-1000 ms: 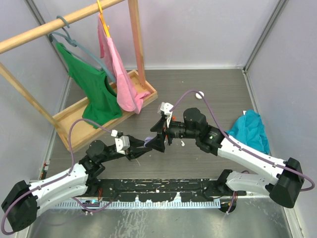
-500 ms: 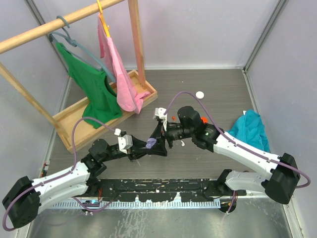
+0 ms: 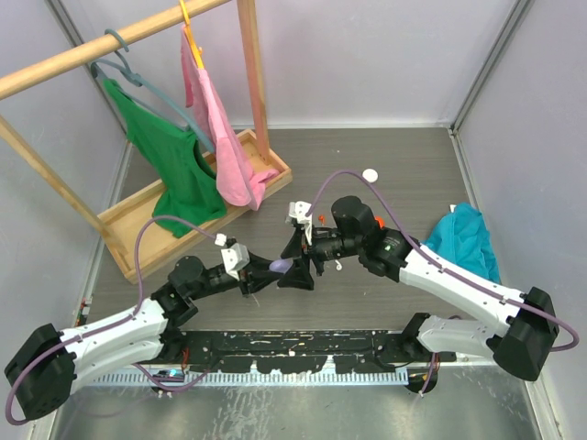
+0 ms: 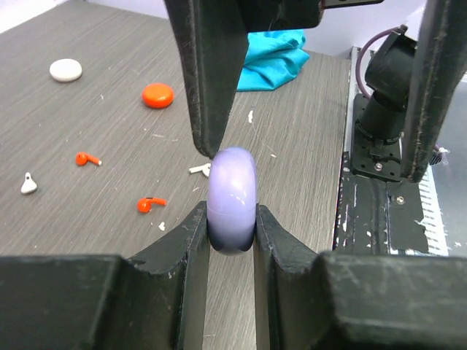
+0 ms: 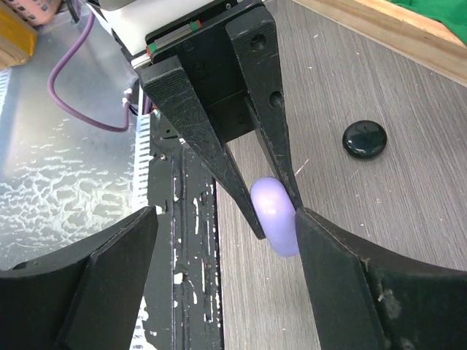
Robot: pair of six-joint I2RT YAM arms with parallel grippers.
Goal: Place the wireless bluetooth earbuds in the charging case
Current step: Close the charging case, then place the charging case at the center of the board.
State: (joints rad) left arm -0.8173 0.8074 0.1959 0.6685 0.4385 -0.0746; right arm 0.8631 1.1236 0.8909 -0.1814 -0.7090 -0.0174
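Observation:
The lilac case is closed and my right gripper is open around it, so my left gripper should keep moving it down beside the black case and let go there.
My left gripper is shut on a lilac round charging case, held on edge above the table and closed. It also shows in the top view and the right wrist view. My right gripper is open and straddles the case; one finger is at the case's side, the other is well apart. Loose earbuds lie on the table: two red ones and two white ones.
A red round case, a white round case and a black round case lie on the table. A teal cloth lies at the right. A wooden rack with green and pink clothes stands at the back left.
My right gripper has come down and left over the lilac case. My left gripper has moved slightly right with the case, which now sits between the right gripper's fingers.

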